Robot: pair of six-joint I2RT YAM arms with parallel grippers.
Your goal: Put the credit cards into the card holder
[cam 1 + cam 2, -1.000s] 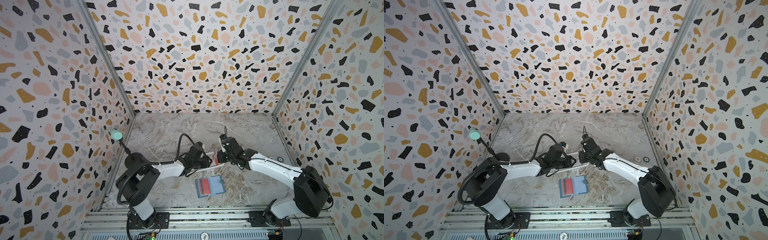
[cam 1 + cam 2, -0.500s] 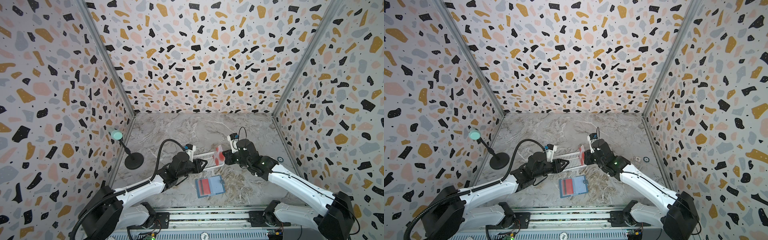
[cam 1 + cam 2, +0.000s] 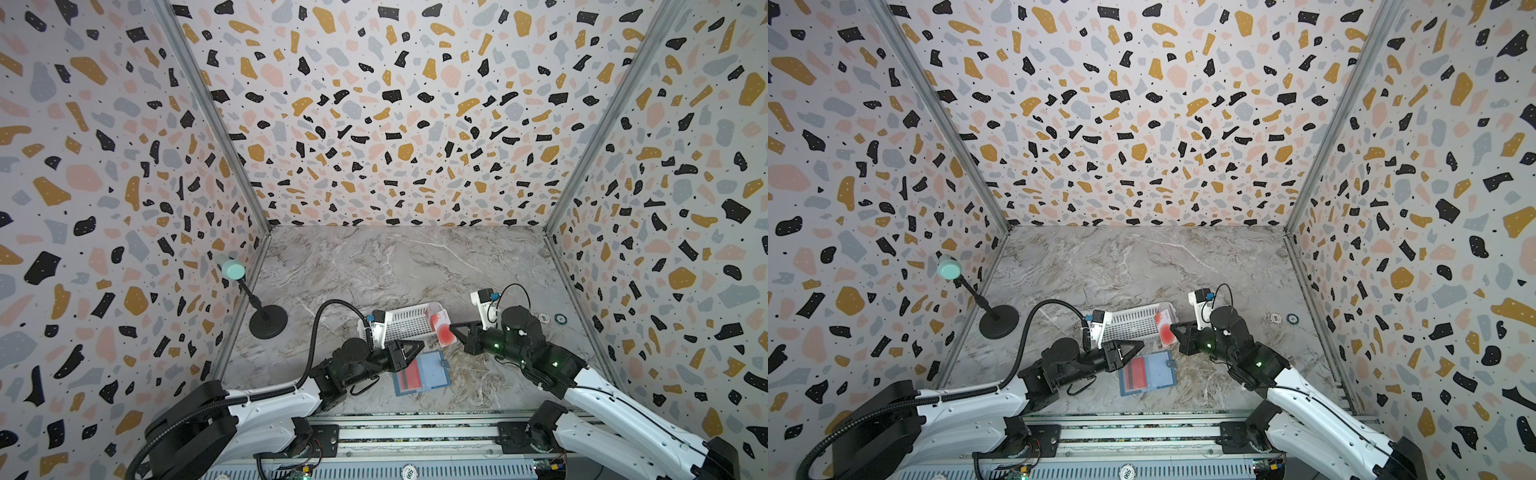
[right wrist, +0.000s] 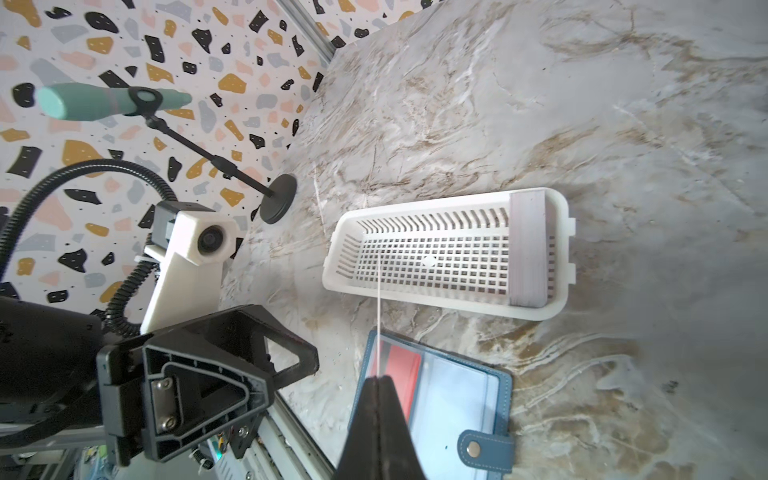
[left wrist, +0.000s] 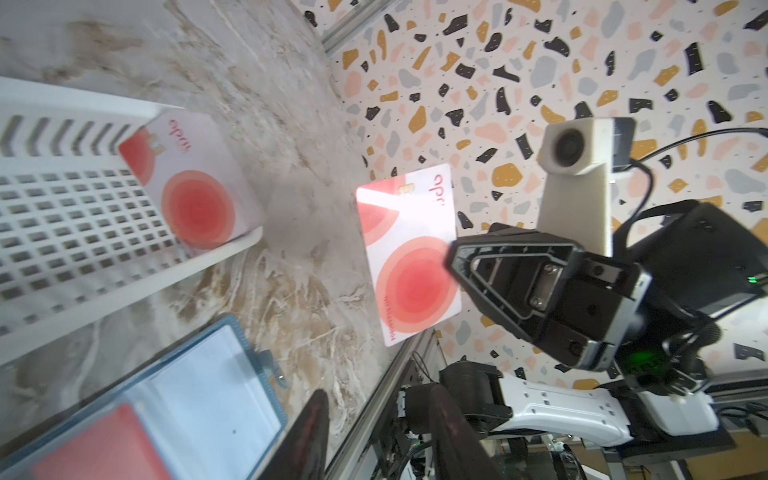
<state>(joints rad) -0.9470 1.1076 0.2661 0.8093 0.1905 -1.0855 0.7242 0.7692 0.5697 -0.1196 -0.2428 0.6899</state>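
My right gripper holds the credit card (image 3: 445, 330) by its far edge. I should go on bringing my left gripper in before its open fingers straddle the card's free edge (image 3: 436, 332).
The slate-blue card holder (image 3: 432, 372) (image 3: 1156, 370) lies open near the table's front, a red card (image 4: 401, 368) in one of its pockets. My right gripper (image 3: 455, 330) (image 4: 376, 382) is shut on a pale credit card (image 5: 409, 253) with a red circle, held upright between the basket and the card holder (image 4: 453, 395). That card (image 4: 378, 311) shows edge-on in the right wrist view. More credit cards (image 5: 191, 183) stand at one end of the white basket (image 3: 409, 322). My left gripper (image 3: 415, 345) (image 5: 378, 440) is open and empty, beside the card holder's left edge.
A black microphone stand (image 3: 268, 322) (image 3: 998, 320) with a teal head stands at the left wall. Two small round items (image 3: 559, 319) lie near the right wall. A metal rail runs along the table's front edge.
Both grippers have drawn away from the basket's end toward the front. The right one has carried the card with it. Both arms are now more folded, their elbows swung outward.
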